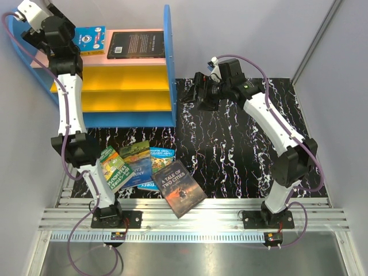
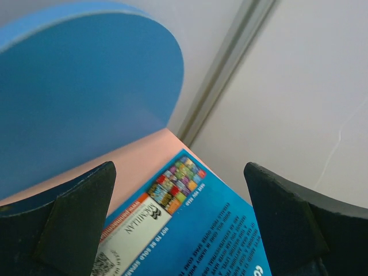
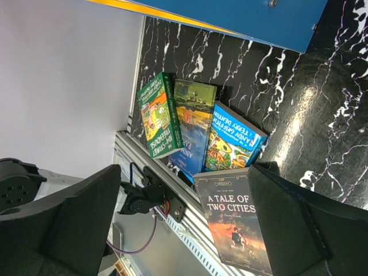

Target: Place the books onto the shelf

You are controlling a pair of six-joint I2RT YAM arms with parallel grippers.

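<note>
I can see that the brown book lies crooked over the rail [image 1: 183,201], so next I bring my right gripper down and brace its page edge [image 1: 194,179] while my left gripper takes the book's spine.
The shelf [image 1: 123,86] stands at the back left. A blue book [image 1: 92,39] and a dark book [image 1: 136,44] lie flat on its pink top board [image 2: 135,158]. My left gripper [image 2: 178,172] hangs open over the blue book [image 2: 201,230], beside the round-topped blue panel [image 2: 86,86], holding nothing. Several more books lie fanned on the mat in front: a green one [image 1: 112,168], a dark blue one [image 1: 138,164], a bright blue one [image 1: 162,156] and a brown "A Tale of Two Cities" [image 1: 180,188]. My right gripper [image 1: 198,95] floats open high above the mat, empty.
The black marbled mat [image 1: 241,144] covers the table right of the shelf. Grey walls close in on the left and right. An aluminium rail [image 1: 190,221] runs along the near edge; the brown book [image 3: 233,224] overhangs it.
</note>
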